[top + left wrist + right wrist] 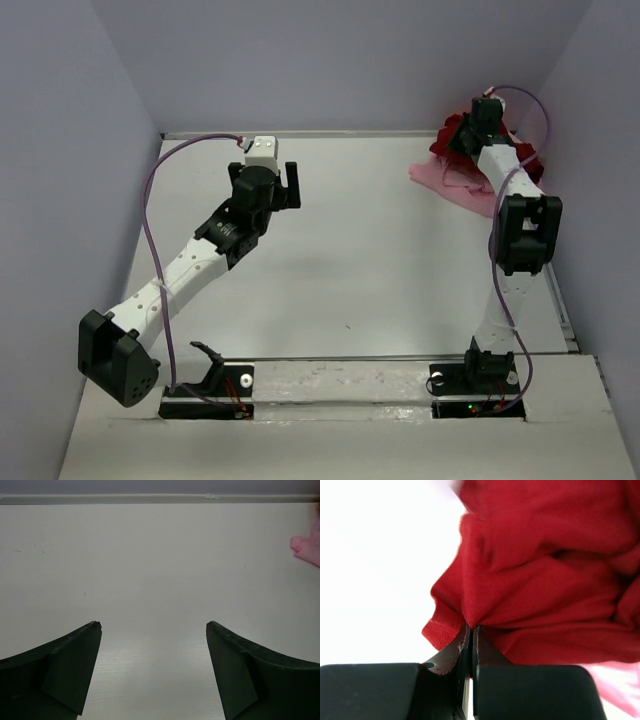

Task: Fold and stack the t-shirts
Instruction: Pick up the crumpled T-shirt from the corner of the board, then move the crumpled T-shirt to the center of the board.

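Observation:
My right gripper should now pull the dark red t-shirt (445, 622) toward the open table middle (335, 240) until the t-shirt spreads out there, because the gripper is pinching only that t-shirt near its hem.
The dark red t-shirt (450, 133) lies crumpled at the far right corner of the table, on top of the light pink t-shirt (455, 180). My right gripper (466, 133) is shut on a fold of the dark red shirt (530, 575) near its stitched hem; the pinched cloth bunches at the fingertips (470, 630). A strip of pink cloth (615, 685) shows under the red in the right wrist view. My left gripper (262, 187) is open and empty above the bare table at the far left-centre; its wrist view shows the pink shirt's edge (307, 545) far right. The orange t-shirt is not in view.
The back wall and side walls enclose the white table (370, 260). A raised lip (150, 499) runs along the table's far edge. The shirt pile sits against the right wall corner.

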